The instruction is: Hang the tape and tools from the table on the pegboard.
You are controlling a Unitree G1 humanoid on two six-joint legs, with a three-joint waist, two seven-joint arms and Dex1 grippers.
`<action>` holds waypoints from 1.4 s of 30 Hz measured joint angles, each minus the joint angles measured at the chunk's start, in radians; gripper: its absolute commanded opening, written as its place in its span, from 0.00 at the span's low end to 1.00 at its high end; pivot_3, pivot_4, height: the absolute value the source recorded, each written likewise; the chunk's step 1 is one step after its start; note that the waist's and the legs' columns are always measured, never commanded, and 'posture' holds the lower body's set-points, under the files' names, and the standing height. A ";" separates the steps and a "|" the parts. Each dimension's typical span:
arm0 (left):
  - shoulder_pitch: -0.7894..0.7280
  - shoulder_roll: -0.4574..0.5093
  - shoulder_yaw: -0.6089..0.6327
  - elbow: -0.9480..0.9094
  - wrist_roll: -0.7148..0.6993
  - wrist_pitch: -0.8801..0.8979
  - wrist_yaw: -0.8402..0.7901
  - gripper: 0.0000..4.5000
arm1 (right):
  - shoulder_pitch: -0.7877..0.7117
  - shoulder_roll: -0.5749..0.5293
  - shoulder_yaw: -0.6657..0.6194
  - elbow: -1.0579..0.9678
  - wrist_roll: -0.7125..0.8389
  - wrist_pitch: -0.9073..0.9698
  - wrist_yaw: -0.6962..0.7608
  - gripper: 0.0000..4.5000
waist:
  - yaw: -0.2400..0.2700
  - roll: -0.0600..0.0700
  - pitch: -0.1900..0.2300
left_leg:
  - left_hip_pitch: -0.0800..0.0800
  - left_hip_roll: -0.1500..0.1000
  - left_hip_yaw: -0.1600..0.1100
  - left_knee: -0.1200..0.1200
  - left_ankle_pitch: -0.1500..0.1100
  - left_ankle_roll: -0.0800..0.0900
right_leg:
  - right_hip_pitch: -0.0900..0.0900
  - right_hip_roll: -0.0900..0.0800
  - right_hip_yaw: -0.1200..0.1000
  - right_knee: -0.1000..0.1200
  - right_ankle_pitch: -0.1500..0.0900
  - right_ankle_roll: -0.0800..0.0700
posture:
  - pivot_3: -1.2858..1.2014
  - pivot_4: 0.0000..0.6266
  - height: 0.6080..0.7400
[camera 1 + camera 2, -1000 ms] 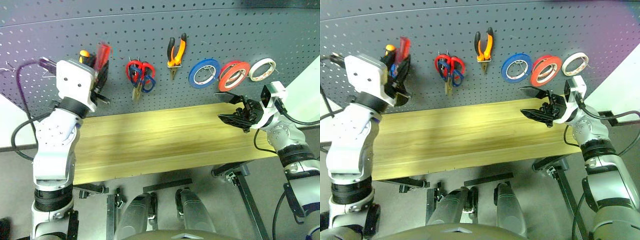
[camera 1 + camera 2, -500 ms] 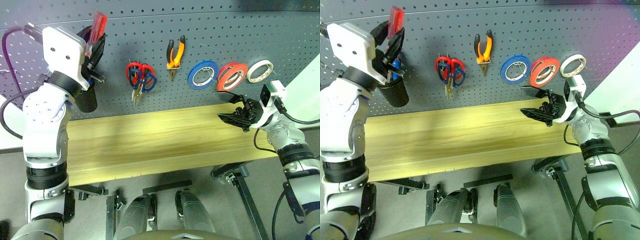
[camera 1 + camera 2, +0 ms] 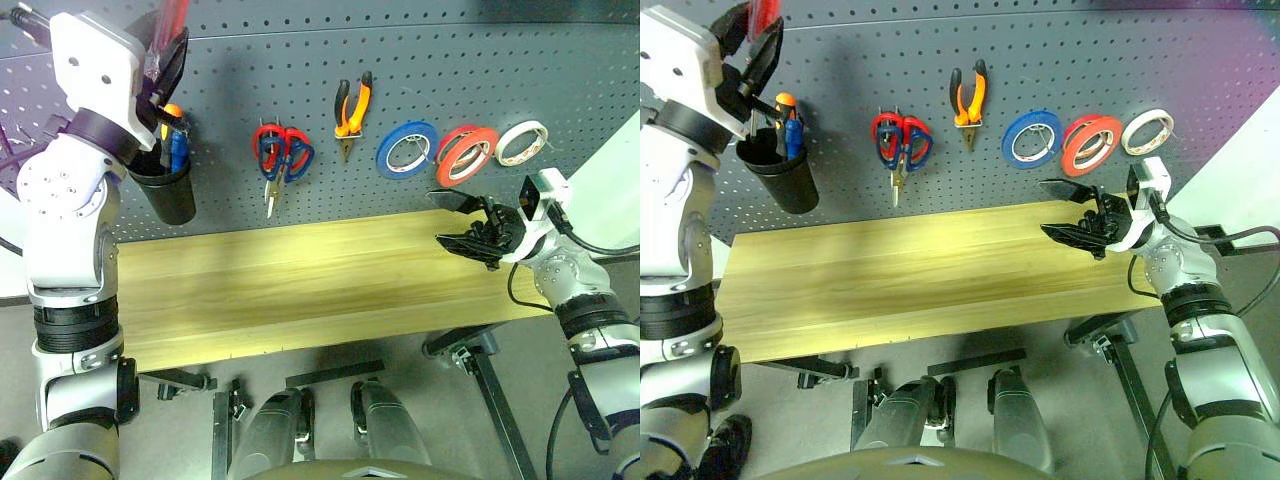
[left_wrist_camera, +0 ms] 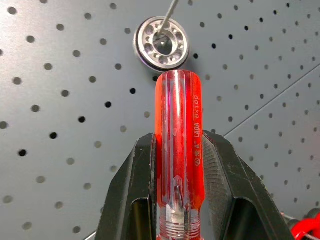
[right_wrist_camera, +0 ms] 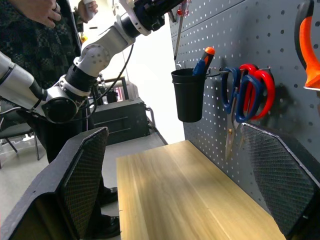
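Note:
The red-handled screwdriver's blade (image 5: 177, 42) points down above the black cup's opening (image 3: 762, 148), so the robot's left gripper should keep going down until the blade is inside, then let go.
My left gripper (image 3: 163, 52) is shut on the thin red-handled screwdriver (image 4: 177, 150), held high against the pegboard (image 3: 450, 70), above a black cup (image 3: 168, 190). On the pegboard hang the orange-and-black pliers (image 3: 351, 110), the dark blue scissors (image 3: 301, 163) together with red-handled ones, and the red-orange tape (image 3: 465, 153) between a blue roll and a cream-white roll. My right gripper (image 3: 452, 222) stands open over the right end of the table (image 3: 300, 280), with nothing between its fingers.
The black cup holds an orange screwdriver and a blue one (image 3: 788, 125). A metal ring (image 4: 164, 41) hangs on a hook just past the screwdriver's handle. A person (image 5: 30, 30) stands beyond the table's left end.
My left arm has risen along the pegboard with the screwdriver, from the black cup's level to above it, so the cup now shows. The right arm has stayed still.

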 measured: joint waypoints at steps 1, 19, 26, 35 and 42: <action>0.000 0.003 0.000 0.013 0.000 -0.010 -0.003 0.20 | 0.002 0.000 0.000 -0.004 0.000 0.000 0.000 1.00 | -0.001 0.000 0.000 | 0.000 0.000 0.000 0.000 0.000 0.000 | 0.000 0.000 0.000 0.000 0.000 0.000 | 0.46 0.22 0.92; 0.098 -0.008 0.007 0.216 0.018 -0.245 -0.002 0.20 | 0.038 -0.037 0.000 -0.068 0.027 0.021 0.000 1.00 | -0.001 0.000 0.000 | 0.000 0.000 0.000 0.000 0.000 0.000 | 0.000 0.000 0.000 0.000 0.000 0.000 | 0.45 0.24 0.92; 0.139 -0.016 0.016 0.226 -0.002 -0.271 -0.002 0.20 | 0.038 -0.038 0.000 -0.074 0.028 0.022 0.000 1.00 | -0.002 0.000 0.000 | 0.000 0.000 0.000 0.000 0.000 0.001 | 0.000 0.000 0.000 0.000 0.000 0.000 | 0.45 0.25 0.92; 0.234 -0.028 0.092 0.221 -0.057 -0.279 0.029 0.20 | 0.038 -0.041 0.000 -0.072 0.029 0.022 0.000 1.00 | -0.011 0.000 0.000 | 0.001 0.000 0.000 0.000 -0.002 0.003 | 0.000 0.000 0.000 0.000 0.000 0.000 | 0.45 0.25 0.92; 0.286 -0.058 0.120 0.217 -0.095 -0.263 0.049 0.27 | 0.036 -0.041 0.000 -0.068 0.028 0.022 0.000 1.00 | -0.018 0.000 0.000 | 0.001 0.000 0.000 0.000 -0.002 0.004 | 0.000 0.000 0.000 0.000 0.000 0.000 | 0.45 0.25 0.92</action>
